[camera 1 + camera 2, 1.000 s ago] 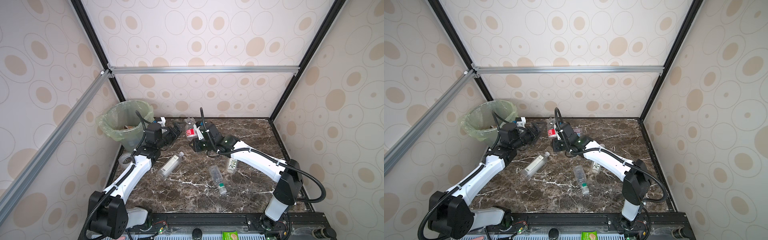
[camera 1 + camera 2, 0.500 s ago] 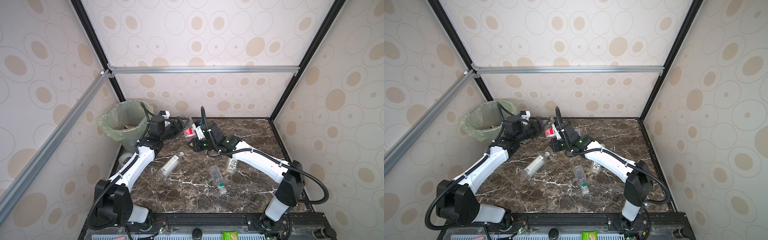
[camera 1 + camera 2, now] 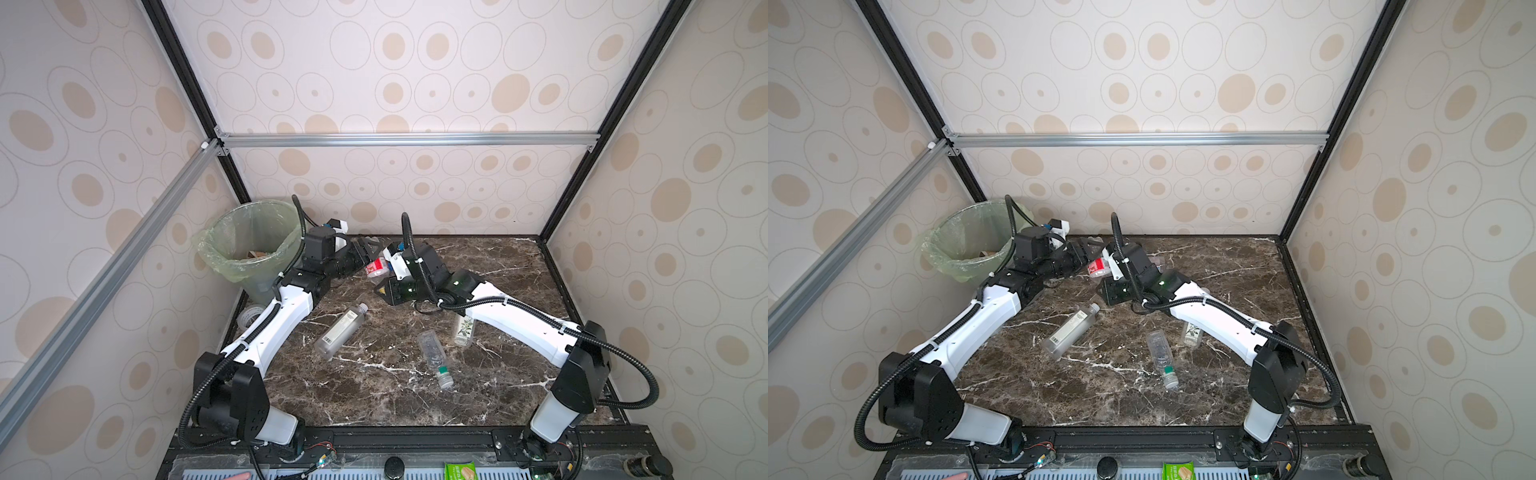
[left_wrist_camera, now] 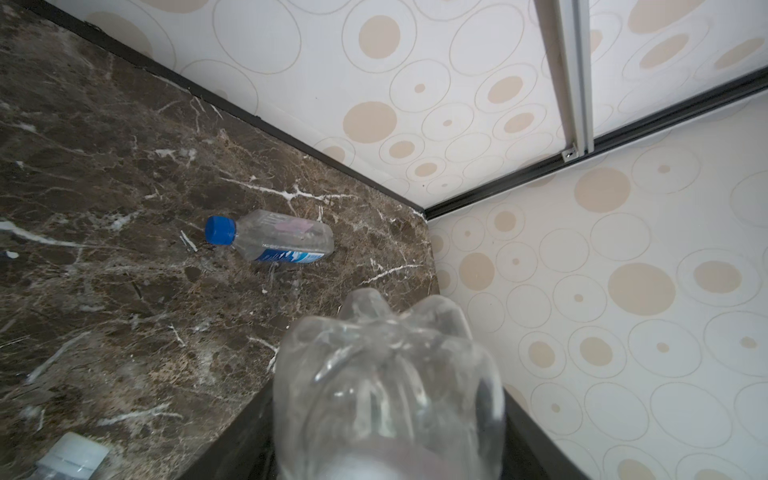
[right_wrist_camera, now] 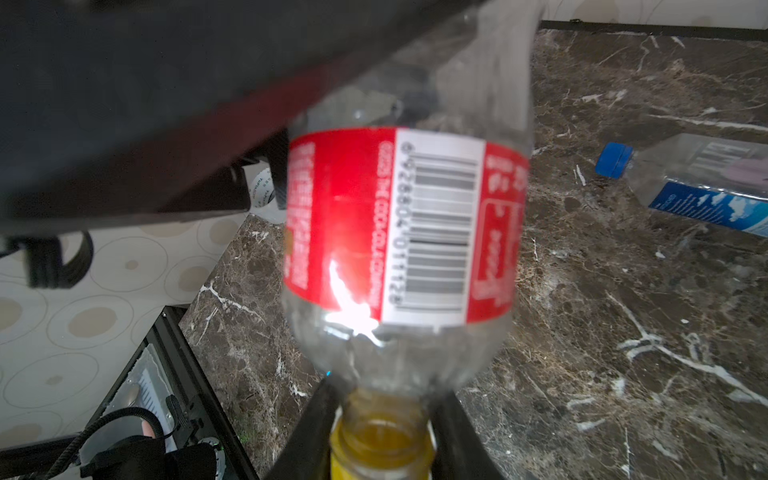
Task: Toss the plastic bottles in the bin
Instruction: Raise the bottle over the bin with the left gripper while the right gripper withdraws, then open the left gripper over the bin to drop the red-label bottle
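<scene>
Next, my right gripper opens and lets go of the bottle's neck (image 5: 384, 416), which it is holding now. My left gripper is holding the bottle's base and will then carry the bottle to the bin (image 3: 251, 240).
A clear bottle with a red label (image 3: 376, 266) (image 3: 1097, 266) hangs above the back of the table, between both grippers. My right gripper (image 5: 380, 440) (image 3: 383, 282) is shut on its yellow-capped neck. My left gripper (image 4: 388, 399) (image 3: 368, 253) has its dark fingers against both sides of the bottle's base (image 4: 386, 374). The bin (image 3: 224, 266) (image 3: 946, 257), lined with a pale green bag, stands at the back left, just behind the left wrist. Three bottles lie on the marble: a white-labelled one (image 3: 341, 330), a green-capped one (image 3: 434, 357) and one half under the right arm (image 3: 464, 330).
A blue-capped bottle (image 4: 274, 241) (image 5: 698, 183) lies near the back wall behind the right gripper. A clear tape roll (image 3: 249, 316) sits by the left wall below the bin. Patterned walls close in three sides; a metal rail crosses overhead.
My left arm moved slightly closer to the bottle in the right gripper, and its jaws narrowed around the bottle's base. The right gripper kept its hold.
</scene>
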### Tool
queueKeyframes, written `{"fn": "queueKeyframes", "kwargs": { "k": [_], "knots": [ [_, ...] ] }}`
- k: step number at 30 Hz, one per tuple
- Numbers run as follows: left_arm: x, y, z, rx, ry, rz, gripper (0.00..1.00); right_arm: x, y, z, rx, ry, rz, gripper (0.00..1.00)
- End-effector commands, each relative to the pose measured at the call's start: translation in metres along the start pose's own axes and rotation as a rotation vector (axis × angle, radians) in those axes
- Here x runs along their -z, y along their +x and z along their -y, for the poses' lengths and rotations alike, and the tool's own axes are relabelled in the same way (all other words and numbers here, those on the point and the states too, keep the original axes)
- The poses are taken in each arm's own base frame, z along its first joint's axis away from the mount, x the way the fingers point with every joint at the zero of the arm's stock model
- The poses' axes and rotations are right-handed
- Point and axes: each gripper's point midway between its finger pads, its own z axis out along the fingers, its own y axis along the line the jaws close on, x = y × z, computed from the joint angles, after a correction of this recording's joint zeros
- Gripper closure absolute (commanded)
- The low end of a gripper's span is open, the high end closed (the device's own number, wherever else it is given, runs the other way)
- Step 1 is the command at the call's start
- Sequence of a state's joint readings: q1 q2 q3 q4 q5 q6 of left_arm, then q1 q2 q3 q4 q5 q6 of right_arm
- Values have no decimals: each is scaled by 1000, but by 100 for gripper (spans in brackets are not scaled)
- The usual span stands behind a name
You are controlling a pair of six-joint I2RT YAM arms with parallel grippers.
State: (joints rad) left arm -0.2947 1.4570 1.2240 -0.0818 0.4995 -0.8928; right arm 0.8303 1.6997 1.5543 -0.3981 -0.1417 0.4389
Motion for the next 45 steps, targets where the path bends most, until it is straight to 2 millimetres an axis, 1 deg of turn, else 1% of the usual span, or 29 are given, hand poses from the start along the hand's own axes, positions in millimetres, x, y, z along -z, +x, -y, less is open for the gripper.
{"fn": "queueKeyframes", "kwargs": {
  "k": [1,4,8,11,13,15,21,23,26,28,30,33,35,37,40,41,42,45],
  "knots": [
    [1,-1,2,-41,-19,-8,40,8,-14,-11,30,-30,38,75],
    [0,-1,0,-49,-27,-11,46,8,-12,-9,33,-25,33,73],
    [0,-3,1,-73,-42,-15,50,8,-10,-9,41,-23,24,66],
    [2,-13,0,-100,-77,12,50,10,-9,-9,47,-18,19,54],
    [3,-19,1,-116,-88,25,51,12,-10,-8,52,-11,23,50],
    [6,-30,2,-130,-103,48,51,16,-12,-6,56,-2,30,47],
    [21,-64,2,-177,-164,135,51,23,-16,-3,70,6,44,33],
    [27,-75,2,-195,-185,167,51,25,-18,0,74,15,53,28],
    [38,-95,-5,-217,-237,226,51,25,-20,5,72,26,58,15],
    [50,-114,-10,-239,-280,284,50,22,-21,8,66,29,55,6],
    [64,-133,-13,-276,-342,353,50,20,-24,8,65,28,50,1],
    [87,-164,-15,-320,-420,457,50,14,-30,9,79,54,26,0],
    [104,-183,-16,-338,-462,528,51,12,-38,4,92,43,24,0],
    [117,-198,-14,-369,-500,594,51,11,-48,-4,102,20,32,0],
    [138,-223,-13,-416,-568,688,50,13,-69,-19,119,-21,59,0],
    [145,-231,-12,-430,-597,719,50,16,-81,-27,131,-41,78,0],
    [154,-240,-9,-447,-621,756,51,15,-85,-31,142,-51,75,0],
    [180,-258,3,-506,-682,867,49,21,-107,-46,172,-88,121,0]
  ]
}}
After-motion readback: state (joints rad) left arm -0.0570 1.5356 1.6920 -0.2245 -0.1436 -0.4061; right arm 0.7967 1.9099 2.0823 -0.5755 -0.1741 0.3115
